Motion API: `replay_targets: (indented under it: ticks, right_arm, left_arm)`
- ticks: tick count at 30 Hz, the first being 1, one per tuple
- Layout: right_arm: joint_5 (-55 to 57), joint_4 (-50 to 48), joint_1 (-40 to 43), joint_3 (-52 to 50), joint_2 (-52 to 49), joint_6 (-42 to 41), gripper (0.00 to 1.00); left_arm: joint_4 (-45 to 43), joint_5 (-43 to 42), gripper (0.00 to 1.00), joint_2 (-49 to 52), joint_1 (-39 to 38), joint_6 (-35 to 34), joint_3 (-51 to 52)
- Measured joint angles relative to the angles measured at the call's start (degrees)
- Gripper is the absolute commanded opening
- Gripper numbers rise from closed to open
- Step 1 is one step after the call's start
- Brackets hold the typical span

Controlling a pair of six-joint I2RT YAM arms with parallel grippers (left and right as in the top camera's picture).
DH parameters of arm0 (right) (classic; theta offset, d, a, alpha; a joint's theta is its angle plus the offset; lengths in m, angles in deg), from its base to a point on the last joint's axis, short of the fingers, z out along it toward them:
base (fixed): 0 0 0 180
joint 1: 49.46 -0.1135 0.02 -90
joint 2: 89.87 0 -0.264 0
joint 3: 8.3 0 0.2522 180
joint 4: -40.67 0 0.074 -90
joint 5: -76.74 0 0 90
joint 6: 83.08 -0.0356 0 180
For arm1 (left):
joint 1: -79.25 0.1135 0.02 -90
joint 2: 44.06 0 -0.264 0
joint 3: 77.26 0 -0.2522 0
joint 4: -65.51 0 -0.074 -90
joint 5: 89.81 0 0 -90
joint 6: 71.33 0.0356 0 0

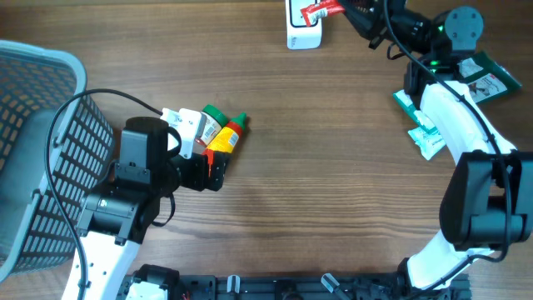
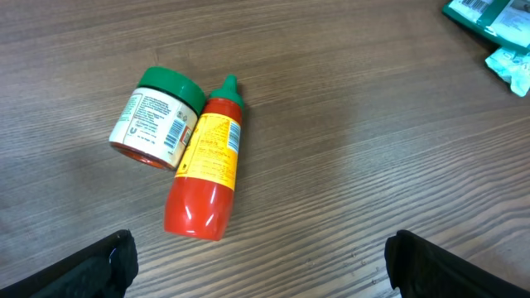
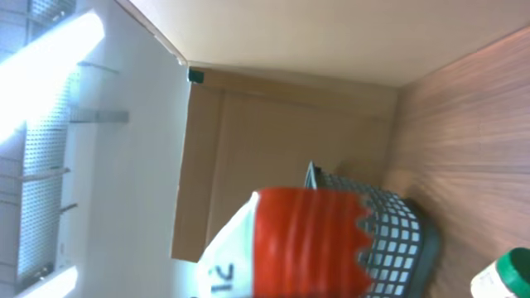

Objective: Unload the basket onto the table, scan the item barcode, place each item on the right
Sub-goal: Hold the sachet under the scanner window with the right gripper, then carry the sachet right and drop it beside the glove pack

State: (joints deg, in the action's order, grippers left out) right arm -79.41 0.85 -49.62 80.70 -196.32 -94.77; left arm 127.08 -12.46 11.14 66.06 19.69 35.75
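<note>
My right gripper slants only the packet's end [image 1: 311, 15] over the white scanner box, so it should circle to the scanner box's near side [image 1: 301, 47] and turn the packet there.
My right gripper [image 1: 348, 12] is at the table's far edge, shut on a red and white packet [image 1: 321, 10] that it holds just above a white scanner box [image 1: 303, 35]. In the right wrist view the packet [image 3: 306, 240] fills the lower middle, its crimped red end to the right, and hides the fingers. My left gripper [image 2: 261, 269] is open, with its black fingertips [image 2: 99, 269] in the bottom corners and only bare table between them. Just beyond it lie a green-lidded jar [image 2: 157, 118] and a red sauce bottle [image 2: 207, 170], side by side and touching.
A grey mesh basket [image 1: 33, 150] stands at the left edge beside my left arm. A green packet and a teal one lie at the right by the right arm. The jar and bottle [image 1: 226, 137] lie left of centre.
</note>
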Motion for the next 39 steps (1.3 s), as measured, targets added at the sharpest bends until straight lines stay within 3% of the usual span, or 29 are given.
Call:
replay_targets:
  ticks: [3, 5, 7, 12, 15, 17, 18, 26, 31, 39]
  right_arm:
    - [2.56, 16.28, -0.5, 0.57, 0.44, 12.22, 0.05]
    - [10.14, 32.06, -2.25, 0.17, 0.57, 26.03, 0.05]
    - [18.95, 34.77, -4.37, 0.11, 0.57, 34.6, 0.05]
    - [47.95, 32.65, -12.59, 0.11, 0.57, 52.41, 0.05]
    - [69.68, 29.55, -19.56, 0.11, 0.57, 70.69, 0.05]
    - [77.57, 24.13, -22.27, 0.07, 0.42, 82.2, 0.05]
    - [82.55, 19.8, -24.3, 0.22, -0.11, 92.61, 0.05]
    - [91.65, 1.46, -26.82, 0.37, -15.96, 134.6, 0.05]
    - [91.86, -6.27, -27.78, 0.35, -23.85, 147.77, 0.04]
    - [87.03, -7.21, -27.78, 0.96, -28.87, 153.46, 0.05]
  left_arm:
    - [-0.04, 0.02, 1.0, 0.02, 0.0, -0.02, 0.0]
    - [0.09, 0.04, 1.0, 0.04, 0.0, -0.02, 0.0]
    - [0.13, 0.22, 1.0, 0.04, 0.0, -0.02, 0.0]
    - [0.17, 0.42, 1.0, 0.04, 0.0, -0.02, 0.0]
    - [0.17, 0.44, 1.0, 0.04, 0.0, -0.02, 0.0]
    - [0.2, 0.46, 1.0, 0.09, 0.0, -0.02, 0.0]
    - [0.2, 0.44, 1.0, 0.09, 0.0, -0.02, 0.0]
    - [0.17, 0.44, 1.0, 0.09, 0.0, -0.02, 0.0]
    - [0.17, 0.44, 1.0, 0.09, 0.0, -0.02, 0.0]
    - [0.2, 0.44, 1.0, 0.09, 0.0, -0.02, 0.0]
